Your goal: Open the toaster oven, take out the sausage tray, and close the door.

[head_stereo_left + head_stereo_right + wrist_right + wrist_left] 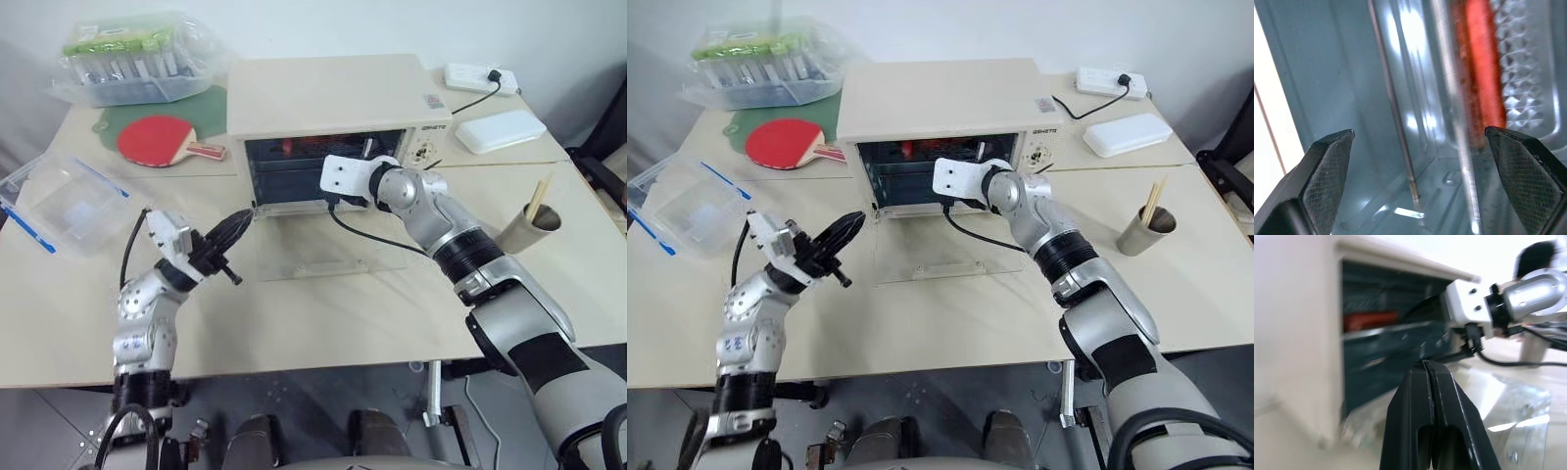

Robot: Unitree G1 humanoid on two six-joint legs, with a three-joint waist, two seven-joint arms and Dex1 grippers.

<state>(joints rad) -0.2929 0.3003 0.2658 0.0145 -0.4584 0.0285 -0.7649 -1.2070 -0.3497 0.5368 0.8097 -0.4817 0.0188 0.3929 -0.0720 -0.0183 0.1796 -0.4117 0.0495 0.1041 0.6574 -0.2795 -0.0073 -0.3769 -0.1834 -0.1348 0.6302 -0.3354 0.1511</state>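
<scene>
My gripper will slide the tray out freely with its sausage when I pull, since the tray's front edge (1456, 105) sits clear of the thin rod (1395, 105) below.
The cream-white toaster oven (333, 98) stands at the back of the table with its cavity open. Its glass door (323, 257) lies flat on the table in front of it. Inside, the silver sausage tray (1528, 98) holds a red sausage (1484, 73), which also shows as a red strip in the left wrist view (1369, 319). My right gripper (1420, 133) reaches into the cavity, open, with the tray's front edge between its fingers but not touched. My left gripper (240, 223) is shut and empty, just off the oven's lower left corner beside the door.
A clear plastic box with blue clips (69, 201) sits at the left. A red paddle (157, 139) and a box of tubes (137, 59) lie behind it. At the right are a metal cup with sticks (529, 227), a white box (500, 129) and a power strip (480, 76).
</scene>
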